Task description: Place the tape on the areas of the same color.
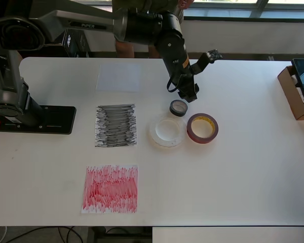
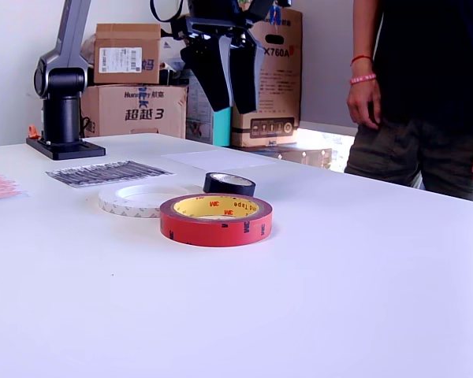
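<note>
I expect the white roll to be dragged a short way when I lift the black roll, as the black roll is touching the white roll's rim (image 1: 175,116).
The small black tape roll (image 1: 178,107) sits tilted on the white table, one edge propped on the wide white roll (image 1: 167,131); the dark-red roll with a yellowish core (image 1: 202,127) lies just to their right. The exterior view shows the black roll (image 2: 229,183), the white roll (image 2: 138,198) and the red roll (image 2: 217,219). My gripper (image 1: 189,94) hangs empty just beyond and above the black roll, with its jaws open and pointing down (image 2: 235,109). The black scribbled patch (image 1: 116,125), the red scribbled patch (image 1: 110,188) and the faint white sheet (image 1: 120,77) lie to the overhead view's left, all bare.
The arm's base (image 1: 33,119) stands at the overhead view's left edge. An open cardboard box (image 1: 294,93) sits at the right edge. A person (image 2: 426,94) stands at the table's far side, and cardboard boxes (image 2: 134,79) are stacked behind it.
</note>
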